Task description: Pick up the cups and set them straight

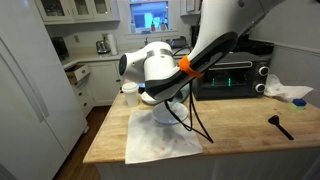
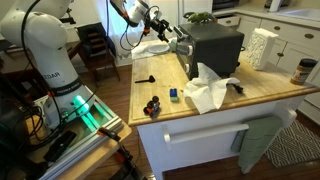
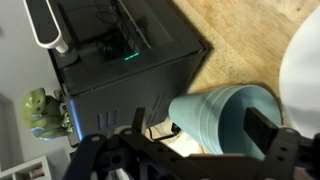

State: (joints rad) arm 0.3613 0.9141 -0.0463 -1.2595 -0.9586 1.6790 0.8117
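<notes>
One finger is at the pale teal cup's opening (image 3: 243, 112) and the other is outside. My gripper should go on straight in and close on the cup's side at the rim (image 3: 210, 118).
A pale teal cup (image 3: 215, 120) lies on its side on the wooden counter in the wrist view, its open mouth towards the lower right. My gripper (image 3: 200, 128) is open around it: one dark finger pad sits at the mouth and the other finger stands clear of the cup's narrow end. In both exterior views the arm partly hides the cup. The gripper (image 2: 161, 27) is low over the far end of the counter.
A black toaster oven (image 1: 235, 75) (image 2: 215, 45) (image 3: 120, 60) stands just behind the cup. A white cloth (image 1: 160, 140) lies under the arm. A white rounded object (image 3: 303, 70) is close on the right. A black spoon (image 1: 280, 125) and crumpled paper (image 2: 205, 92) lie further along.
</notes>
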